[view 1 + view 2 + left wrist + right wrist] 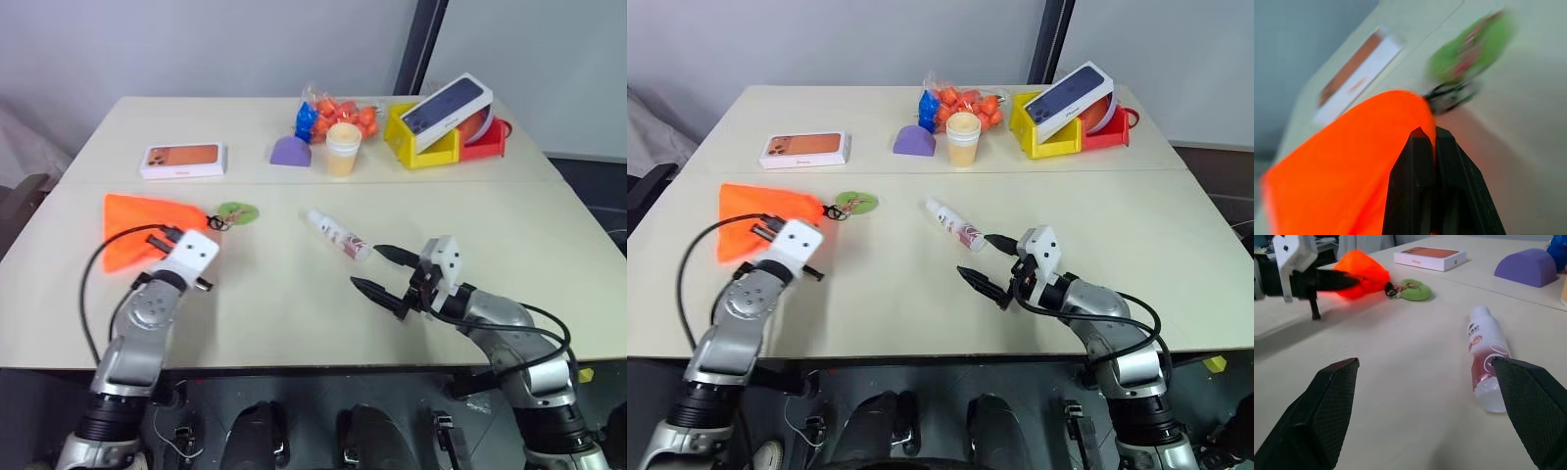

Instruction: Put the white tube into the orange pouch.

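I expect the white tube (339, 235) to slide in whole and end up hidden when I push it, since the limp orange pouch (142, 224) spreads longer than the tube.
The orange pouch (132, 230) lies at the table's left, its black cord running to a round green tag (235, 211). My left gripper (1427, 134) is shut on the pouch's edge near the cord end, and that corner is lifted off the table (1364, 274). The white tube (338, 235) lies on its side in the middle of the table, with a reddish label and a clear end (1486, 362). My right gripper (365, 266) stands open just short of the tube's near end, with nothing between its fingers (1327, 401).
At the back stand a white phone box (183, 160), a purple dome (291, 151), a pale yellow cup (343, 149), a bag of orange balls (338, 113), a yellow bin (421, 142) holding a dark box, and a red bin (487, 139).
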